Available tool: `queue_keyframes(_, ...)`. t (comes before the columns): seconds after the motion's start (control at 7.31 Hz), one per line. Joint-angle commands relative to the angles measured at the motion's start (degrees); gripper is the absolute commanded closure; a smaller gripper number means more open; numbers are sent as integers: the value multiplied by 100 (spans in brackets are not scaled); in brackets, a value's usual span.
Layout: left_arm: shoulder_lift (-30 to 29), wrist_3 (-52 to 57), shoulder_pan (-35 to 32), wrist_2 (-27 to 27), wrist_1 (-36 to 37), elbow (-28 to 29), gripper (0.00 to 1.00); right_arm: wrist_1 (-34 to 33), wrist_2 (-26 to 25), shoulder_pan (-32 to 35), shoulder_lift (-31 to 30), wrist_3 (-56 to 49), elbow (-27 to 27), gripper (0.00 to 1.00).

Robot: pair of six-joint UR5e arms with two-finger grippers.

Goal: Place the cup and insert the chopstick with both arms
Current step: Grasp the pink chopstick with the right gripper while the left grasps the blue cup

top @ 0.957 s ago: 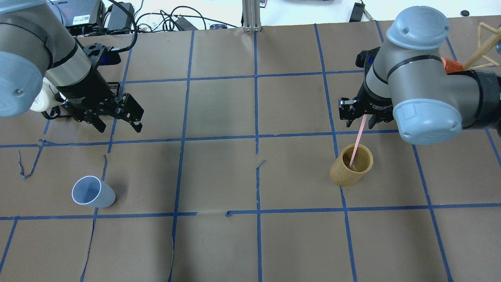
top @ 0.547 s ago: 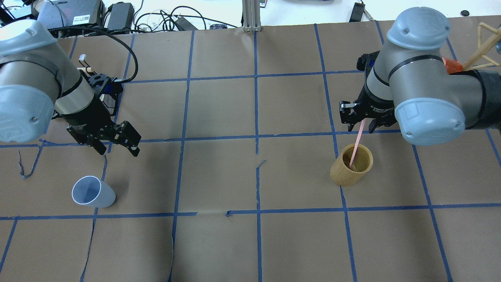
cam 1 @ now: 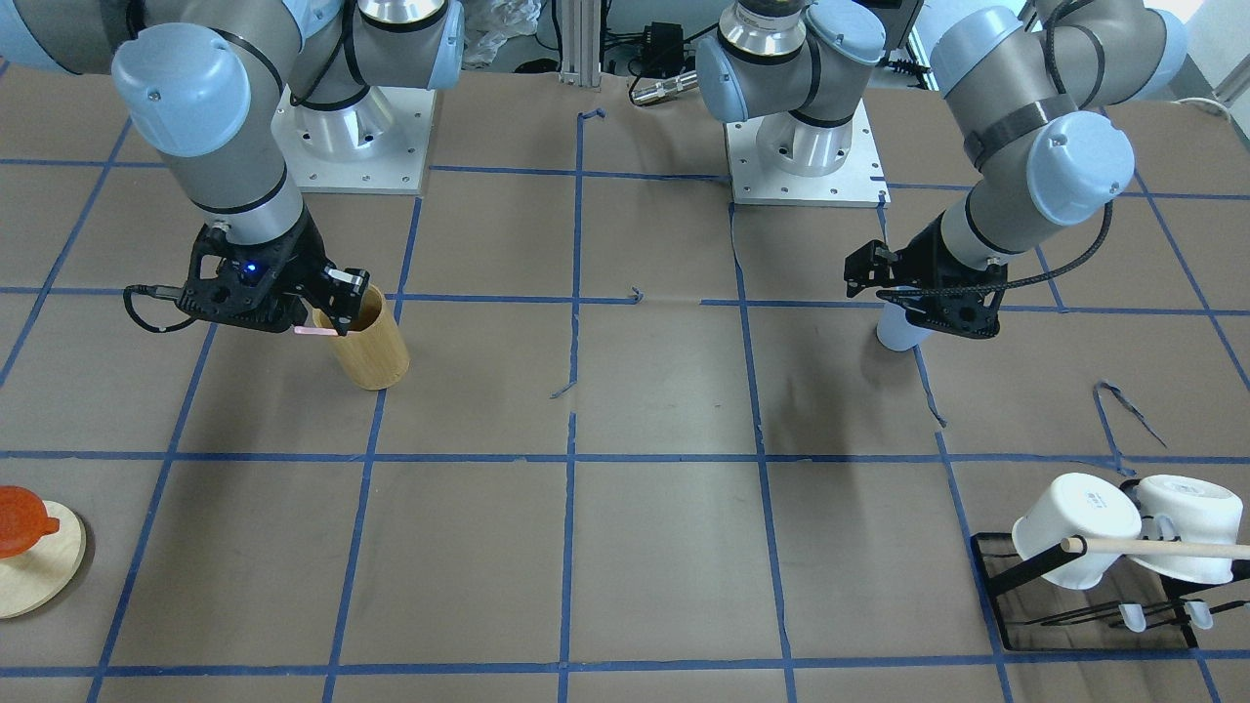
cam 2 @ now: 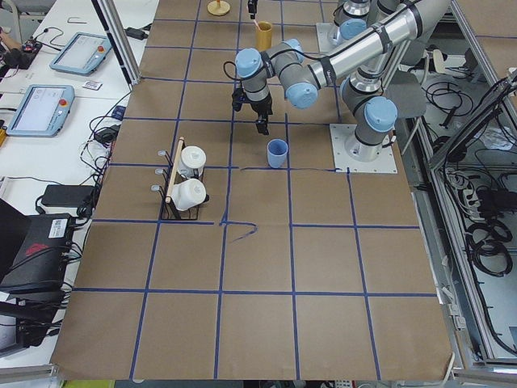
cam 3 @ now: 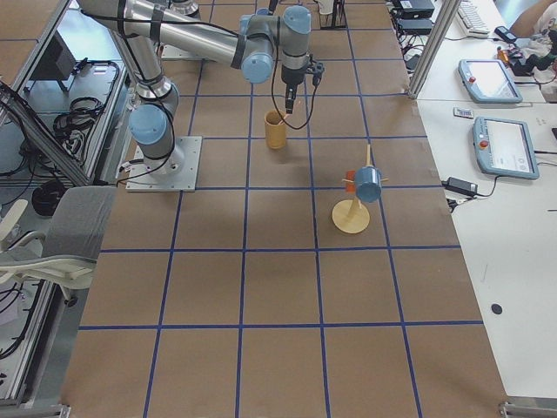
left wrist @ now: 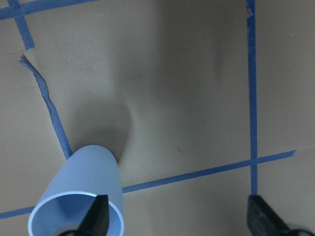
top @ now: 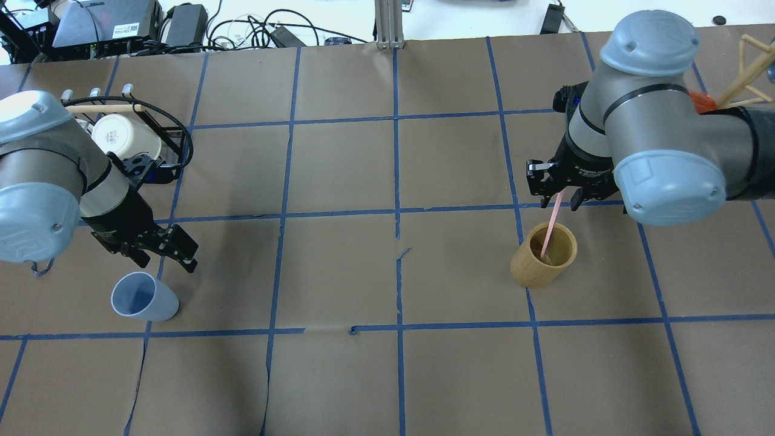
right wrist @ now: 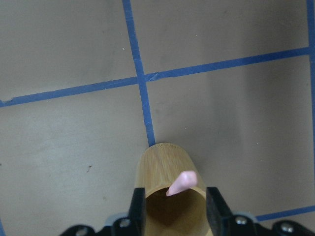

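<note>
My gripper will lift the pink chopstick (cam 1: 316, 332), and the chopstick will slide free and leave the cylinder standing, because the bamboo cylinder's wide opening (cam 1: 370, 309) leaves open space around the chopstick.
The light blue cup (top: 143, 297) stands upright on the left part of the table. My left gripper (top: 166, 257) is open just beyond it and a little above. In the left wrist view the cup (left wrist: 81, 189) sits by the left finger (left wrist: 98, 216), off to the side of the gap. The pink chopstick (top: 551, 227) leans in a tan bamboo cylinder (top: 543, 255). My right gripper (top: 560, 195) is open with its fingers on either side of the stick's top (right wrist: 181, 183), not closed on it. In the front view the cup (cam 1: 898, 332) is partly hidden by the left gripper (cam 1: 913, 305).
A black rack with white mugs (top: 124, 136) and a tan rod stands behind the left arm. A wooden stand with an orange piece (cam 1: 29, 542) is at the right end of the table. Cables and boxes lie along the far edge (top: 181, 27).
My left arm has swung toward the near side, from beside the mug rack to just beyond the blue cup. My right gripper has barely moved, staying over the pink stick.
</note>
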Motion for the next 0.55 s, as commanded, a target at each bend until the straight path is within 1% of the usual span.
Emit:
queue_keyframes(0.0,-39,26,207,190,137,-61,2,-17,5,9,-8,1,-6,53)
queue_keyframes(0.14,-39,35,321,181,147,-96,6,-8,5,0,-8,1,-6,67)
queue_keyframes(0.41,-31,158,358,190,147,-289,6,-26,5,0,-8,1,-23,72)
